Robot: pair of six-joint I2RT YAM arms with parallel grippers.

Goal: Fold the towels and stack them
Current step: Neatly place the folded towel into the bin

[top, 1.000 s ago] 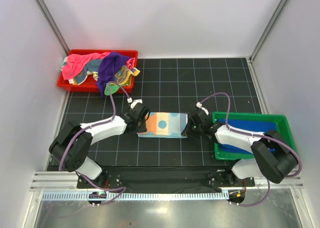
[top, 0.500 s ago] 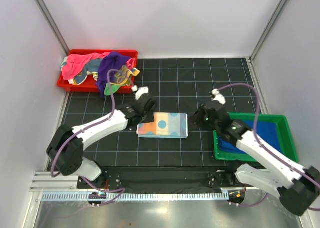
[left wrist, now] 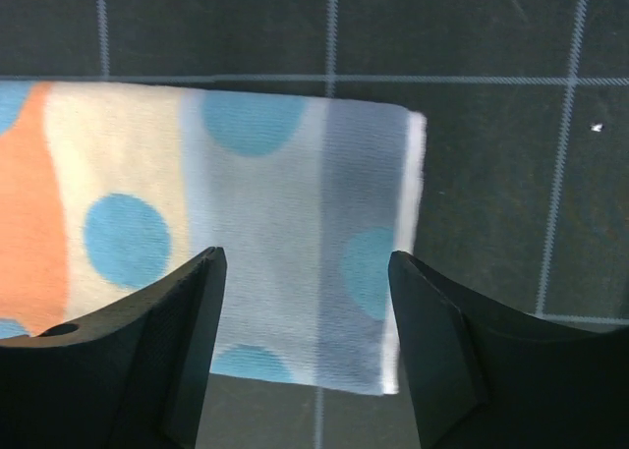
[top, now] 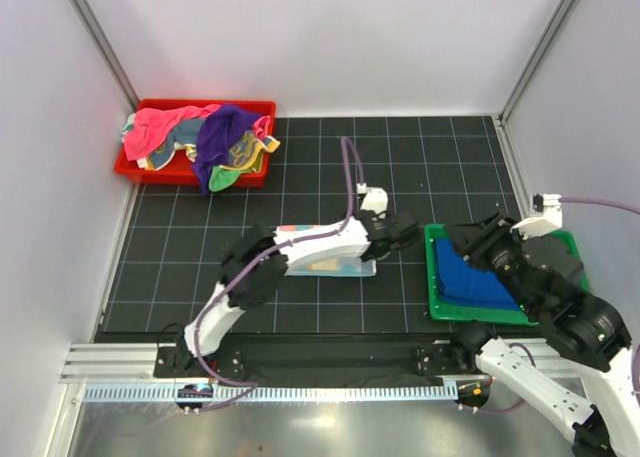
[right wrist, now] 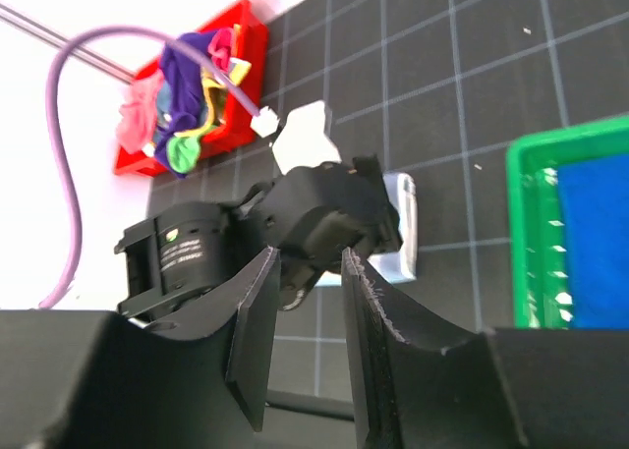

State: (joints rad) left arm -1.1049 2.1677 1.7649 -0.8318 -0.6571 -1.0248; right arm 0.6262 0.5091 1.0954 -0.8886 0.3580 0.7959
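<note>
I can see the polka-dot towel lying folded flat, with its white edge (left wrist: 409, 189) square to my left gripper's open fingers. I should keep going down until the fingers pinch that edge (left wrist: 391, 331).
A folded orange, cream and grey-blue striped towel with blue polka dots (top: 340, 269) (left wrist: 256, 223) lies flat on the black grid mat. My left arm reaches across it, and my left gripper (top: 405, 233) (left wrist: 305, 262) hovers open over its right-hand edge, holding nothing. A folded royal blue towel (top: 475, 282) (right wrist: 600, 243) rests in the green tray (top: 432, 277). Raised above that tray's left side, my right gripper (top: 474, 243) (right wrist: 310, 262) is open a little and empty. A heap of pink, purple and teal-and-yellow towels (top: 205, 137) (right wrist: 187, 95) fills the red tray (top: 125, 167).
White walls with metal posts close in the mat on three sides. The red tray stands at the back left, the green tray (right wrist: 531, 233) at the front right. In the right wrist view the left gripper's black body (right wrist: 324, 213) covers most of the polka-dot towel (right wrist: 405, 223).
Both grippers let go of the polka-dot towel's ends. The left arm swung right across the towel and opened wide. The right arm lifted back above the green tray.
</note>
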